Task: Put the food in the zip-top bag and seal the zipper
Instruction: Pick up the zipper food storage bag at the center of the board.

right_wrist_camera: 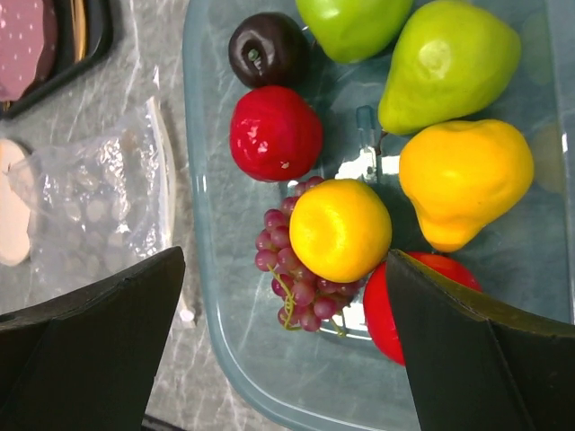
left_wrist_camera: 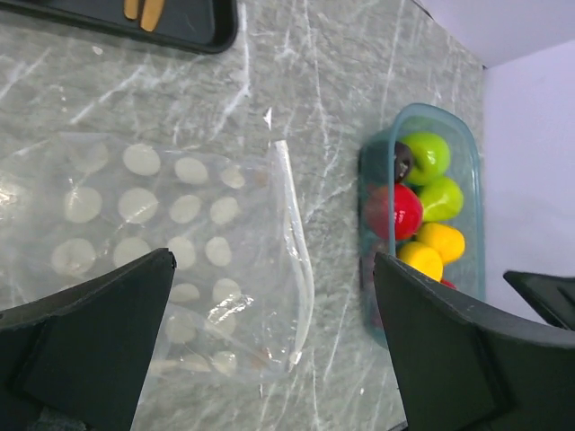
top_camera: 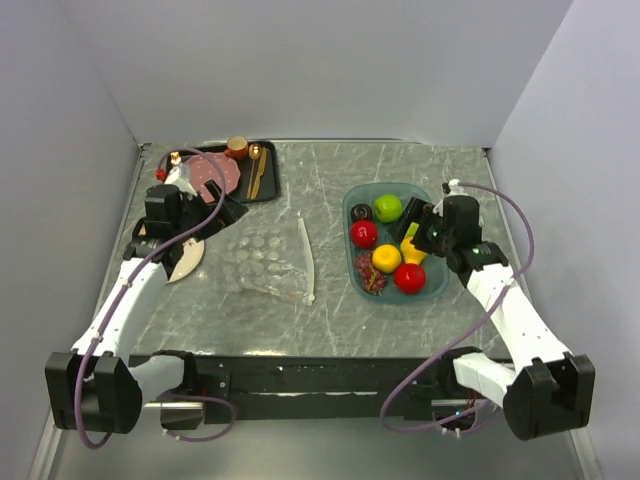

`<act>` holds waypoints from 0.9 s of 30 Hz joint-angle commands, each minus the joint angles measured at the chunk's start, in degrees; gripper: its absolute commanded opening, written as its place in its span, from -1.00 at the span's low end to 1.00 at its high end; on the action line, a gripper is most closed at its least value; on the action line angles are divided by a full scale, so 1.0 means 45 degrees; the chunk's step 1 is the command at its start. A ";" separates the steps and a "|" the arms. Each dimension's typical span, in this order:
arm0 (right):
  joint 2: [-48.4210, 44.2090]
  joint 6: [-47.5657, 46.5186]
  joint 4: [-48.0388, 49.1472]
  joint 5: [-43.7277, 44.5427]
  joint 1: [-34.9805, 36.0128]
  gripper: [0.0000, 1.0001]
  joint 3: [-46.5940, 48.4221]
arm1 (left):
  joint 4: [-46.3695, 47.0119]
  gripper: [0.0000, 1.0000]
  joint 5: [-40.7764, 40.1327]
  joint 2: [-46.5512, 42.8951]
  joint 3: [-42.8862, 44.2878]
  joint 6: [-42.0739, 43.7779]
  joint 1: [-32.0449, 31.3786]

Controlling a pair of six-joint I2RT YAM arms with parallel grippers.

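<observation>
The bag's white zipper edge is clear of the teal tray, so my left gripper goes on heading toward that edge (top_camera: 307, 250) until its open fingers close on it.
The clear zip-top bag (top_camera: 262, 258) lies flat at table centre-left, empty, its white zipper (top_camera: 307, 255) along the right edge. The food sits in a teal tray (top_camera: 436, 288): green apple (top_camera: 388, 208), dark brown ball (top_camera: 362, 212), red ball (top_camera: 364, 234), yellow-orange ball (top_camera: 386, 258), second red ball (top_camera: 409, 278), grape bunch (top_camera: 371, 277). My left gripper (top_camera: 224, 214) is open and empty above the bag's left part; the bag (left_wrist_camera: 162, 215) and zipper (left_wrist_camera: 303, 247) show between its jaws (left_wrist_camera: 272, 262). My right gripper (top_camera: 414, 226) is open above the tray, over the orange ball (right_wrist_camera: 340, 229) and grapes (right_wrist_camera: 296, 287).
A black tray (top_camera: 268, 185) at the back left holds a pink dotted plate (top_camera: 222, 172), an orange cup (top_camera: 237, 147) and a gold spoon (top_camera: 256, 168). A beige disc (top_camera: 188, 262) lies under the left arm. Grey walls close the left, back and right sides.
</observation>
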 commanded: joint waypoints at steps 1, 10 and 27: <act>0.0279 -0.0458 -0.0214 -0.0800 -0.0001 1.00 0.1020 | 0.0616 0.99 0.0977 -0.0475 -0.0085 -0.0224 0.0031; -0.0679 -0.0164 0.0627 -0.0683 -0.0001 1.00 0.0686 | 0.0763 0.99 0.3855 0.1126 -0.0283 0.0009 0.0618; -0.0248 -0.0223 -0.0858 0.0156 -0.0001 1.00 0.1256 | -0.4752 0.89 -0.7417 0.6456 0.5362 0.0637 -0.7448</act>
